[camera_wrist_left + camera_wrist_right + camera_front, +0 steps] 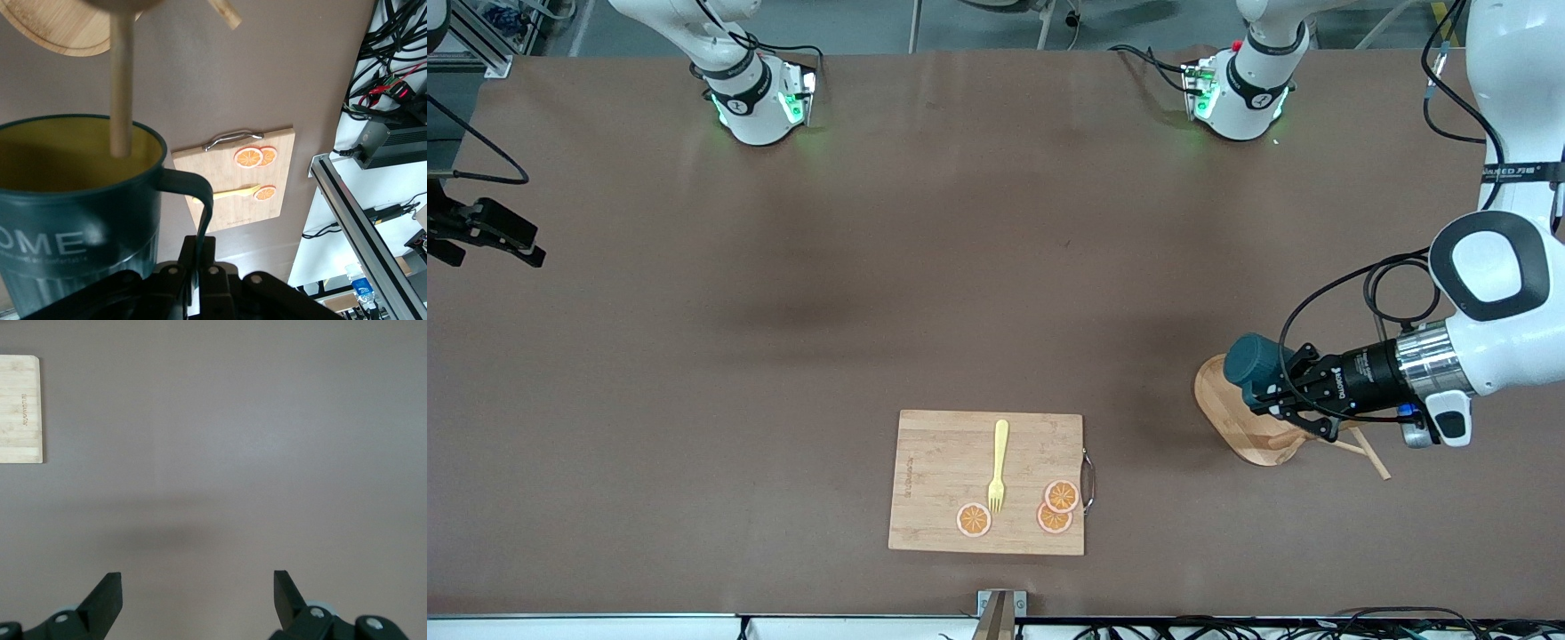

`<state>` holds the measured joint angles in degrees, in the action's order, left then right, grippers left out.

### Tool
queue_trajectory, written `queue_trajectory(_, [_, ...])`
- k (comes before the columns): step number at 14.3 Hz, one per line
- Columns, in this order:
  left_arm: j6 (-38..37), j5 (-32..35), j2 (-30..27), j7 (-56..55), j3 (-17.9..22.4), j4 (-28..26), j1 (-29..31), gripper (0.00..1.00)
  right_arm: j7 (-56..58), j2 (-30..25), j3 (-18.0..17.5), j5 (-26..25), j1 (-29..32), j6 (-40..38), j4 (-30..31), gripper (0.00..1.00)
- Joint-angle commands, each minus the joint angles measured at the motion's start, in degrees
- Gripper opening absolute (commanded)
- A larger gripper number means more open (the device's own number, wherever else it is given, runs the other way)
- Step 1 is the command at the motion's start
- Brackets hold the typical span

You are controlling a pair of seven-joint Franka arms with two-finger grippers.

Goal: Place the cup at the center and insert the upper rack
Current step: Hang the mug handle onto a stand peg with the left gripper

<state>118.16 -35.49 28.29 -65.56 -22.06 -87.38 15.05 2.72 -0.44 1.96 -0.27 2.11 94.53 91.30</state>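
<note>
The mug tree's dowel peg [121, 93] is pointing into the cup's opening [70, 157], so my left gripper goes on sliding the cup onto the peg until the cup hangs there.
The dark teal cup [1250, 361] lies on its side in the air, over the oval base of the wooden mug tree [1238, 423] near the left arm's end of the table. My left gripper [1276, 394] is shut on the cup's handle. In the left wrist view the fingers [212, 261] pinch the thin handle [197, 193], the cup [73, 227] shows its yellow inside, and a dowel peg [121, 87] of the mug tree [60, 27] reaches into its mouth. My right gripper [503, 236] is open and empty [197, 583] over bare table at the right arm's end.
A rectangular bamboo cutting board [938, 480] with a metal handle lies near the front camera, also in the left wrist view [227, 213]. On it lie a yellow fork [998, 467] and three orange slices [1056, 507]. The arm bases stand along the table's back edge.
</note>
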Motion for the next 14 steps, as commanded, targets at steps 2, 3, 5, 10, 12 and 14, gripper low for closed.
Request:
queue_trajectory(2, [2.25, -1.33, 0.27, 2.28, -0.26, -0.25, 0.51, 0.01, -0.96, -0.61, -0.29, -0.87, 0.0, -0.13, 0.19, 1.0])
queue_trajectory(3, [2.51, -1.24, 0.45, 2.45, -0.18, -0.16, 0.77, 0.01, -1.05, -0.61, -0.29, -0.87, 0.08, -0.13, -0.07, 1.0])
queue_trajectory(5, [3.04, -1.24, 0.72, 3.24, -0.09, -0.16, 1.3, 0.01, -1.05, -0.53, -0.29, -0.87, 0.0, -0.04, -0.07, 1.0])
queue_trajectory(10, [3.13, -0.8, 0.98, 5.17, 0.0, -0.16, 1.47, 0.02, -1.14, -0.44, -0.29, -0.61, -0.09, 0.13, -0.07, 1.0])
queue_trajectory(12, [3.22, -0.72, 1.07, 6.05, 0.0, -0.16, 2.26, 0.02, -1.05, -0.44, -0.29, -0.7, -0.09, 0.13, 0.01, 1.0])
queue_trajectory(14, [3.13, -0.54, 1.16, 6.41, 0.0, -0.16, 2.53, 0.02, -1.05, -0.26, -0.29, -0.61, -0.18, 0.39, -0.07, 1.0])
